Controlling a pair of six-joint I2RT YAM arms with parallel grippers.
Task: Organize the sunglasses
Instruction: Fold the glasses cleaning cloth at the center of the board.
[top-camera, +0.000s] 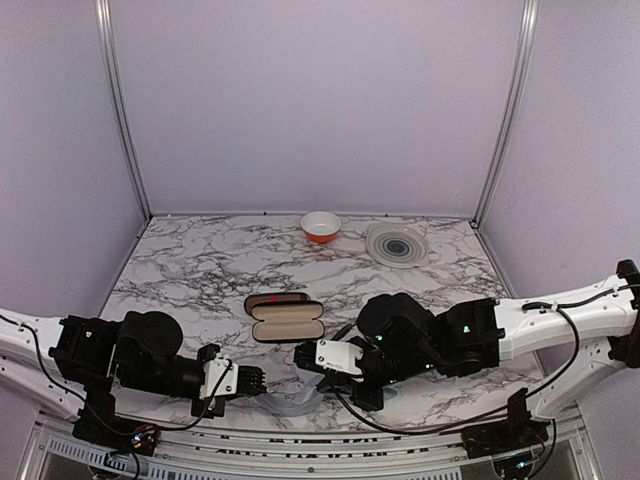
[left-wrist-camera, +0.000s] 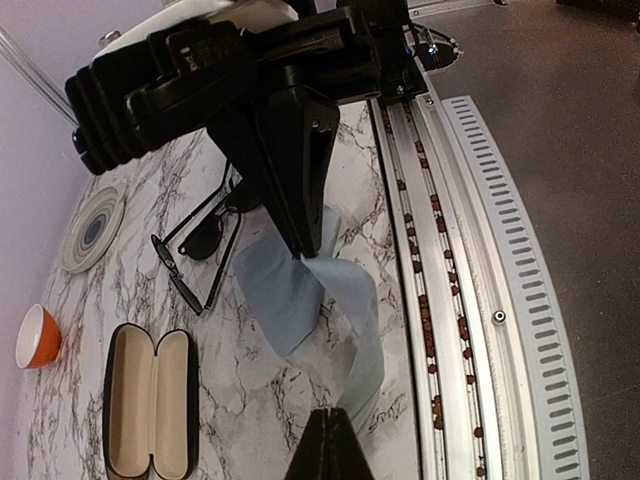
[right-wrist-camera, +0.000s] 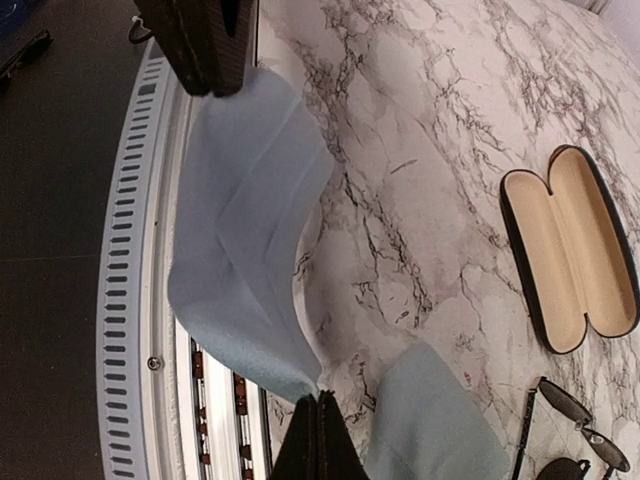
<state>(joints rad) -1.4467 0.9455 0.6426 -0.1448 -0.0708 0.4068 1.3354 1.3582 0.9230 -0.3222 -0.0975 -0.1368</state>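
The cloth hangs slack (top-camera: 290, 407) over the near rail, so the robot's left gripper and right gripper should pull its corners toward the open case to spread it flat.
The sunglasses (left-wrist-camera: 200, 250), thin black wire with dark lenses, lie on the marble beside the cloth. They also show in the right wrist view (right-wrist-camera: 572, 428) and are mostly hidden under my right arm in the top view. A blue-grey cloth (top-camera: 293, 402) hangs between both grippers near the table's front edge. My left gripper (left-wrist-camera: 335, 425) is shut on one corner of the cloth (left-wrist-camera: 290, 290). My right gripper (right-wrist-camera: 320, 405) is shut on another corner of the cloth (right-wrist-camera: 240, 250). An open case (top-camera: 288, 322) with beige lining lies behind them, apart from the sunglasses.
An orange bowl (top-camera: 321, 227) and a grey ringed plate (top-camera: 397, 244) stand at the back. A slotted aluminium rail (left-wrist-camera: 450, 250) runs along the near table edge under the cloth. Purple walls enclose the marble top (top-camera: 200, 270).
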